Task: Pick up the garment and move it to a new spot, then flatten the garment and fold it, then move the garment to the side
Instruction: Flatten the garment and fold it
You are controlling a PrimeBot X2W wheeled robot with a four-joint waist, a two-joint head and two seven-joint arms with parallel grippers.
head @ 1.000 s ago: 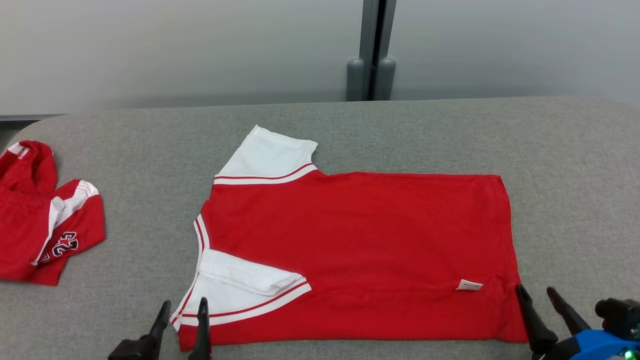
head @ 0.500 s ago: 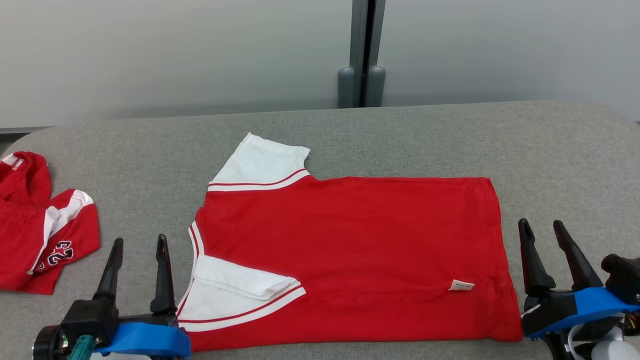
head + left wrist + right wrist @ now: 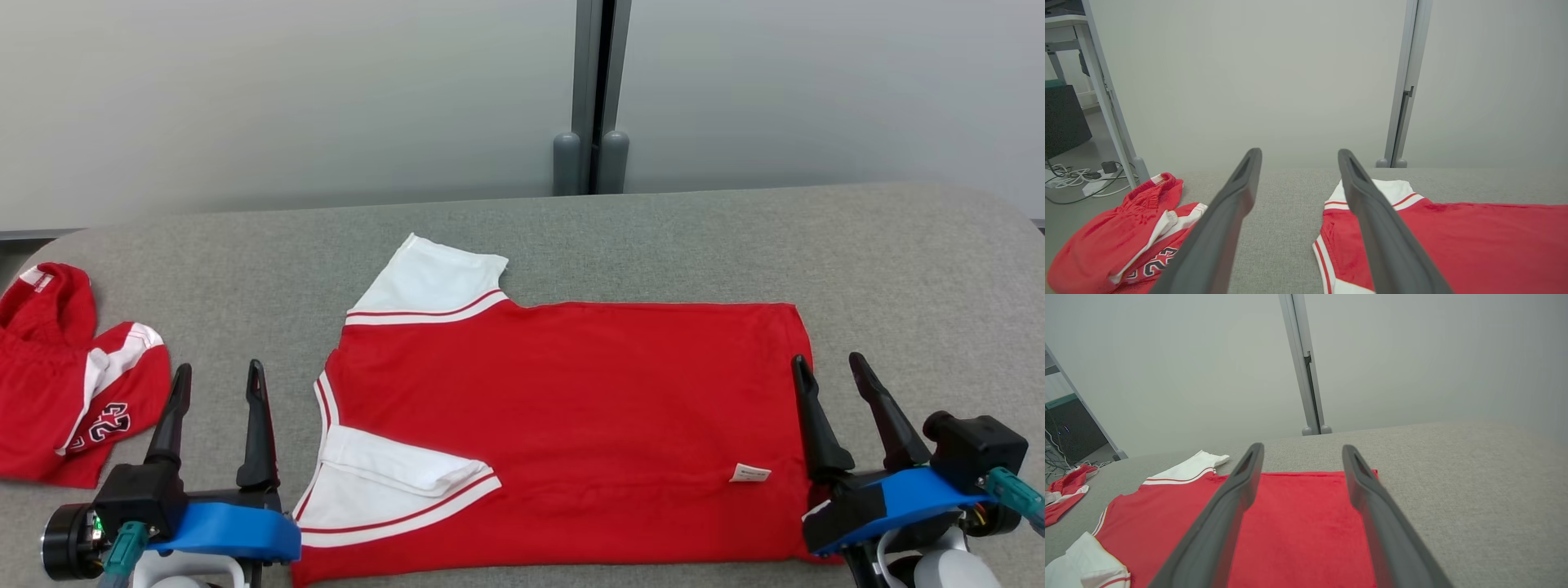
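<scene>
The jersey's underside will show a hidden number when I fold it, because the jersey's upper side is plain while the second garment has a printed number (image 3: pixel 108 421).
The garment (image 3: pixel 571 408) is a red jersey with white sleeves, lying flat on the grey table with its collar end to the left and its hem to the right; it also shows in the left wrist view (image 3: pixel 1474 241) and the right wrist view (image 3: pixel 1298 526). The near sleeve (image 3: pixel 392 474) is folded over onto the body. My left gripper (image 3: pixel 216 376) stands open just left of the collar, holding nothing. Over the hem edge at the right, my right gripper (image 3: pixel 829 367) is open and empty too.
A second red and white garment (image 3: pixel 65 384) with a printed number lies crumpled at the table's left end. The grey table (image 3: pixel 922 269) has bare cloth to the right and behind the jersey. A grey wall with a vertical post (image 3: pixel 592 90) stands behind.
Both grippers have risen into fuller view at the lower corners. The right gripper has shifted left over the hem. The head camera has tilted, so the whole picture has shifted; the jersey lies as before.
</scene>
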